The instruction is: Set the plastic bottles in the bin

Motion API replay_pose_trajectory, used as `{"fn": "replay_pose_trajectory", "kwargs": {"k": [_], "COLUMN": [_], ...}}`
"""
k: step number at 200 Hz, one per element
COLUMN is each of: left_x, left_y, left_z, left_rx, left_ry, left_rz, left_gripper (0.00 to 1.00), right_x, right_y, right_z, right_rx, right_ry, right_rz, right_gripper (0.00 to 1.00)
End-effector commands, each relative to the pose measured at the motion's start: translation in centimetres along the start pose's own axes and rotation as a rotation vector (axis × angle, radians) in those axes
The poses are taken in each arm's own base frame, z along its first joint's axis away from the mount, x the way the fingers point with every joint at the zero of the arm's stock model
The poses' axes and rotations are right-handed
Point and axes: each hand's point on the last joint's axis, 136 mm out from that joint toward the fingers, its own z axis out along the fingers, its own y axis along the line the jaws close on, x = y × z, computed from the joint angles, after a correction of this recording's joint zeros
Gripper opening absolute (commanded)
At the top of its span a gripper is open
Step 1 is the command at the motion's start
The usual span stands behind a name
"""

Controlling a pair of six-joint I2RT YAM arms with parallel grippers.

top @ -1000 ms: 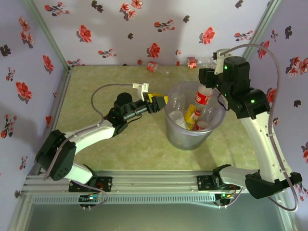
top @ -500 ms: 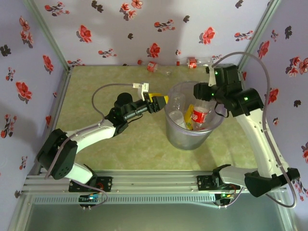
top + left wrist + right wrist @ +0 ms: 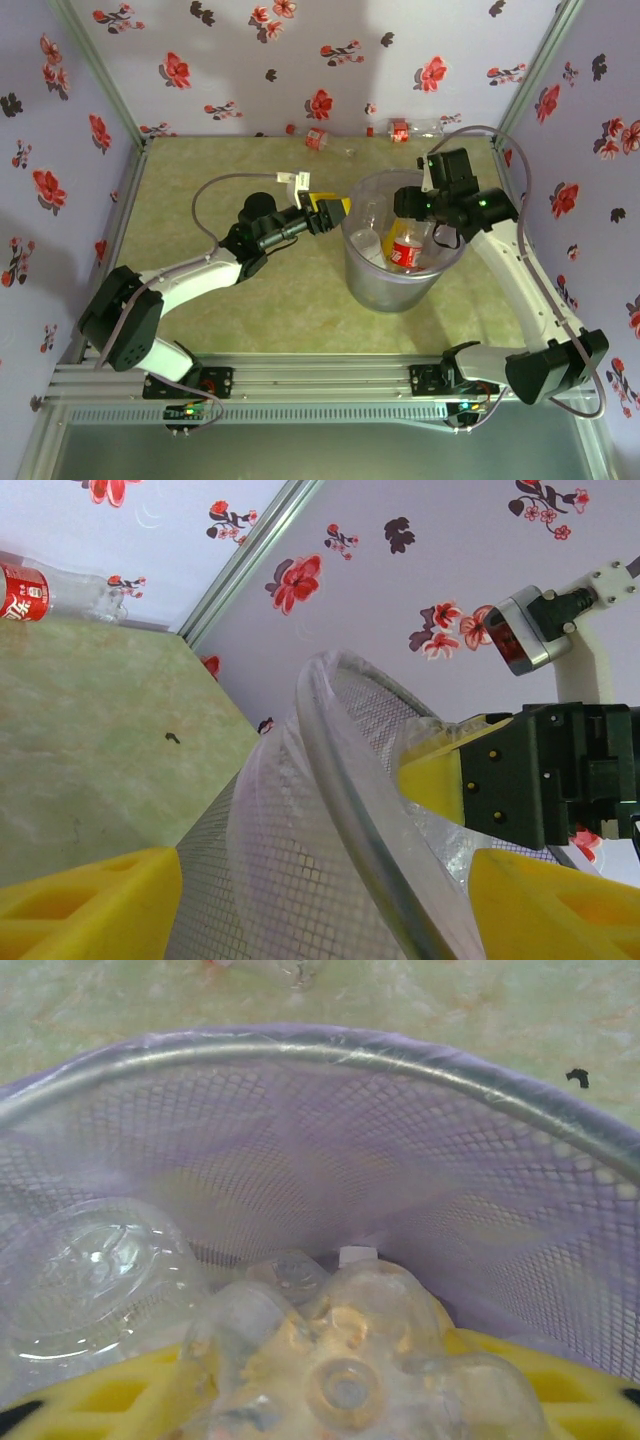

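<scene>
The bin (image 3: pixel 392 285) is between my right gripper's arm and the bottles at the back wall, so my left gripper should first clamp the bin's rim (image 3: pixel 347 212) and pull the bin to the side.
The bin (image 3: pixel 385 285) stands mid-table, a translucent lavender bucket. My left gripper (image 3: pixel 338 210) is open at its left rim, one yellow finger (image 3: pixel 90 905) outside the mesh wall (image 3: pixel 300 860) and the other inside. My right gripper (image 3: pixel 408 212) hangs inside the bin's mouth, shut on a clear plastic bottle (image 3: pixel 408 250) with a red label. That bottle's base (image 3: pixel 350 1360) faces the right wrist camera between yellow fingers. A clear bottle (image 3: pixel 90 1280) lies in the bin beside it. Two red-labelled bottles (image 3: pixel 317 138) (image 3: pixel 400 128) lie by the back wall.
Flowered walls close the table on three sides, with metal frame posts at the back corners (image 3: pixel 540 60). My right arm's black and yellow wrist (image 3: pixel 520 780) sits just across the bin rim from the left fingers. One back-wall bottle (image 3: pixel 25 590) appears far left in the left wrist view.
My right gripper has come down and to the left, carrying the red-labelled bottle from above the rim into the bin. The left arm and the bin have not moved.
</scene>
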Motion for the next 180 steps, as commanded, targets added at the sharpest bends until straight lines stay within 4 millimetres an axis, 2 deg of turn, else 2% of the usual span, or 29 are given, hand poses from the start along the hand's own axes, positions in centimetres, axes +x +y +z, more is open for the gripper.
{"fn": "replay_pose_trajectory", "kwargs": {"k": [1,21,51,72,86,106,126,158,180], "left_x": [-0.3,-0.2,-0.3,0.0,0.2,0.4,0.6,0.6,0.5], "left_y": [-0.7,-0.5,-0.6,-0.3,-0.2,-0.1,0.0,0.1,0.2], "left_z": [0.7,1.0,1.2,1.5,1.7,2.0,2.1,2.1,2.2], "left_rx": [0.016,-0.003,-0.022,-0.046,-0.062,-0.073,-0.08,-0.086,-0.091], "left_ry": [0.009,0.031,0.056,0.089,0.109,0.127,0.136,0.139,0.14], "left_rz": [0.0,0.005,0.024,0.039,0.048,0.06,0.064,0.065,0.067], "left_gripper": [0.76,0.76,0.74,0.72,0.72,0.7,0.69,0.67,0.64], "right_x": [-0.4,-1.2,-2.6,-3.3,-3.3,-2.2,-0.7,1.1,0.9], "right_y": [0.5,0.7,0.7,0.6,0.6,0.8,0.4,0.4,0.4], "right_z": [-0.9,-1.7,-3.5,-4.9,-5.3,-4.6,-3.1,-2.0,-2.5], "right_rx": [-0.026,-0.027,-0.015,-0.002,-0.005,-0.024,-0.019,-0.042,-0.041], "right_ry": [-0.011,-0.03,-0.077,-0.109,-0.114,-0.075,-0.029,0.013,-0.006], "right_rz": [0.004,-0.011,-0.036,-0.046,-0.049,-0.043,-0.033,-0.004,-0.006], "right_gripper": [0.67,0.74,0.76,0.72,0.66,0.56,0.5,0.46,0.46]}}
